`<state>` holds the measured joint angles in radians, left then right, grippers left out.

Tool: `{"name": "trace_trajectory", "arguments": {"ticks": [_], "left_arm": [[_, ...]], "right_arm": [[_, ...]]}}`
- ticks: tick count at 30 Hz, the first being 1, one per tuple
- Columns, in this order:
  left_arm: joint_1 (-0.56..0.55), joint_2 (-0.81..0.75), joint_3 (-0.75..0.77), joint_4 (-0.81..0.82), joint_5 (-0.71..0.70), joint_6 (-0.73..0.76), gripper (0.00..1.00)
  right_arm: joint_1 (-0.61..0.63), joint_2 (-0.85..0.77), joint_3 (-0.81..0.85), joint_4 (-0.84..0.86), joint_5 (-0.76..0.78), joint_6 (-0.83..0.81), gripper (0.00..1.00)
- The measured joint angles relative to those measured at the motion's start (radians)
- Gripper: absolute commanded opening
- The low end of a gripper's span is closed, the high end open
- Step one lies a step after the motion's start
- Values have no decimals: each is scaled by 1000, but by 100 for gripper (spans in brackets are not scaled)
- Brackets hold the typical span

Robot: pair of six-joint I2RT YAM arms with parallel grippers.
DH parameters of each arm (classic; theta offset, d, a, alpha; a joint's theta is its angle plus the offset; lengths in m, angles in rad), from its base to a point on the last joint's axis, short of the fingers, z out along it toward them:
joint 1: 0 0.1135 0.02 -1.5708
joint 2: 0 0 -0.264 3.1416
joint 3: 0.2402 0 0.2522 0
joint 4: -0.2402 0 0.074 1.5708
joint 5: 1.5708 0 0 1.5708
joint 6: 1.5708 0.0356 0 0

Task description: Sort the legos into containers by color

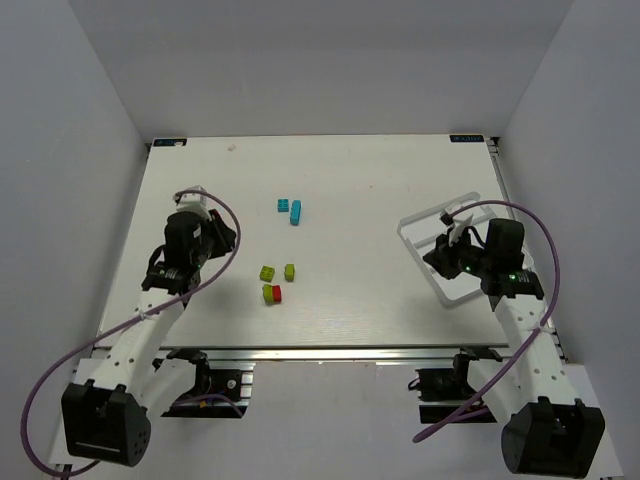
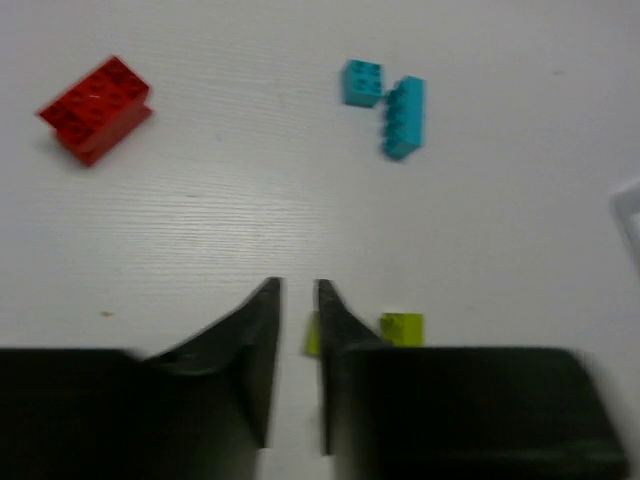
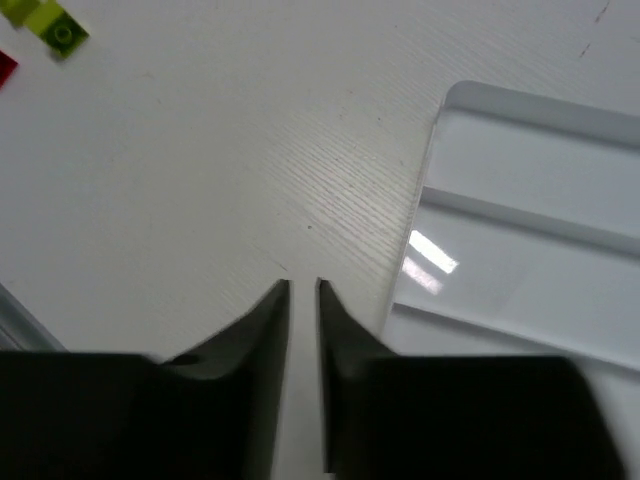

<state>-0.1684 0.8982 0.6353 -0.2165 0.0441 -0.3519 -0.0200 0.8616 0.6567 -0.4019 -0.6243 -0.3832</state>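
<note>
The red brick (image 2: 97, 109) is close to the robot's left gripper and a long way from the white tray (image 1: 426, 230), so next the left gripper picks it up and passes it to the right gripper.
The legos lie mid-table: two cyan ones (image 1: 283, 206) (image 1: 296, 211), two lime green ones (image 1: 267, 272) (image 1: 289, 270), and a green piece with a red one (image 1: 276, 293). My left gripper (image 1: 230, 238) hovers left of them. In the left wrist view its fingers (image 2: 298, 288) stand a narrow gap apart with nothing between them. A green lego (image 2: 312, 333) shows past the gap, partly hidden by one finger, with another green (image 2: 402, 328), a red brick (image 2: 95, 108) and cyan bricks (image 2: 404, 117) beyond. The white tray of containers (image 1: 420, 222) (image 3: 540, 150) sits right. My right gripper (image 1: 430, 262) (image 3: 303, 285) is shut and empty beside it.
White walls enclose the table on three sides. The right arm's wrist and cable overhang the near part of the tray. In the right wrist view a green lego (image 3: 60, 32) shows far off at the top left, with bare tabletop between.
</note>
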Motion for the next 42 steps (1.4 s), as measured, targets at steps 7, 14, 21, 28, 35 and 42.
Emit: {"name": "trace_trajectory", "arguments": {"ticks": [7,14,21,28,35,42], "left_arm": [[28,313,303,-174,-257,-63,98],[43,639,539,-235,-318,140,78],[45,917,708,-328,-257,388,71],[49,947,737,-378,-254,482,81],[49,984,773,-379,-277,520,95],[50,1059,774,-375,-311,532,94]], "right_arm": [[14,-19,2,9,35,16,89],[54,-32,2,8,45,18,89],[71,-57,2,8,45,18,89],[93,-83,2,8,45,18,89],[106,-84,2,8,49,18,89],[115,-83,2,8,61,18,89]]}}
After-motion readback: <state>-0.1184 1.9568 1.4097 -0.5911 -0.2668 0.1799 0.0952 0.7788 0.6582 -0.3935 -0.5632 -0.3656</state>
